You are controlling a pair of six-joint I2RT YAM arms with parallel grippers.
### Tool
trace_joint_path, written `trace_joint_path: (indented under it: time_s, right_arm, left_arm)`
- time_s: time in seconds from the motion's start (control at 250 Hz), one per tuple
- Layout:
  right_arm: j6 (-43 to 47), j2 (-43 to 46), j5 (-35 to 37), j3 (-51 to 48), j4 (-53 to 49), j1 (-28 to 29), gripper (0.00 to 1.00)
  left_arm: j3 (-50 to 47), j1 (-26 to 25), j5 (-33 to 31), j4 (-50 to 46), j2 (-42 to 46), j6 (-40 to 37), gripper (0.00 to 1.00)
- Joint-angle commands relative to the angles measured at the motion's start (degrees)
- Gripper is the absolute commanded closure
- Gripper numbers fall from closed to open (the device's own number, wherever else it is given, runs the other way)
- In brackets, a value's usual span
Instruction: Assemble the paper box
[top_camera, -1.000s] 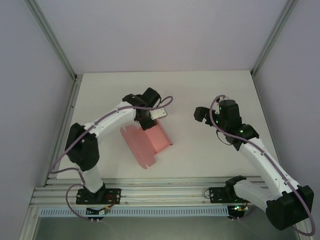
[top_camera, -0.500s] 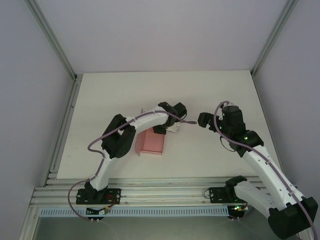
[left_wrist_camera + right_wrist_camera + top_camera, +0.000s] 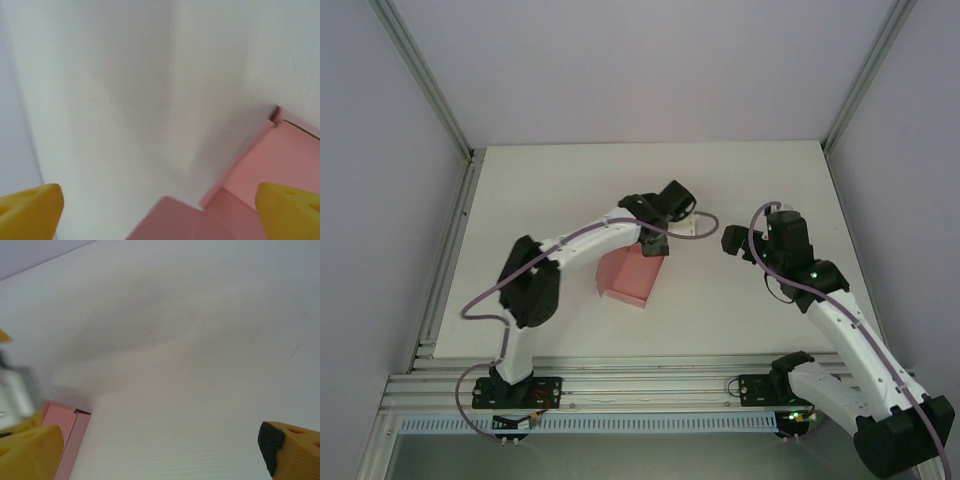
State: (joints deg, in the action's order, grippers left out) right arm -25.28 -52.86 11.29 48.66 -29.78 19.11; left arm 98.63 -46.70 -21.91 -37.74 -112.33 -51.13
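Observation:
The paper box [image 3: 636, 279] is lying at a slant under the robot's left arm, so the left gripper should move back and the right gripper should turn the box square from its far corner [image 3: 82, 412].
The pink paper box [image 3: 628, 278] lies on the white table near the middle, partly folded, with a low wall along its near-left side. My left gripper [image 3: 653, 243] hovers over the box's far right corner. In the left wrist view its yellow fingertips [image 3: 31, 210] stand wide apart, open, with pink card [image 3: 172, 222] low between them and another pink panel [image 3: 285, 160] at the right. My right gripper [image 3: 729, 243] is to the right of the box, apart from it. It is open [image 3: 160, 455] over bare table, with the box's edge [image 3: 67, 432] at the lower left.
The white table [image 3: 550, 190] is walled by pale panels and aluminium posts [image 3: 425, 75] at the back corners. A metal rail [image 3: 640, 385] runs along the near edge with both arm bases. Bare table lies behind and to the left of the box.
The left arm has swung right, from the box's far end to its far right corner. The box has gone from a spread sheet to a more compact folded shape. The right gripper shifted slightly.

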Motion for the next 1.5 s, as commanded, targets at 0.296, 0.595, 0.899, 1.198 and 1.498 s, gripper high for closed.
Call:
trace_joint_path:
  time_s: [0.296,0.595,0.899,1.198,1.498]
  right_arm:
    - [11.35,-26.42,-27.15,13.48,6.95,-0.34,0.03]
    - [31.76,-56.01,-24.89,36.9,-7.82,11.52,0.17]
    - [32.26,-65.13,-27.26,40.19,-5.62,14.94,0.42]
    - [24.17,-65.08,-16.79,37.15,-2.74,15.73,0.91]
    - [8.12,-52.38,2.63,22.7,6.84,17.46,0.96]
  left_arm:
    - [-10.19,21.52,-0.81,9.29,22.07,56.76,0.0]
    - [-39.08,29.24,2.05,14.15,40.47,72.55,0.0]
    - [-45.95,30.15,-1.38,13.14,46.79,73.71,0.0]
    - [-45.37,30.29,1.05,14.36,44.71,73.87,0.0]
    - [-45.11,30.33,1.1,15.13,44.09,74.69,0.0]
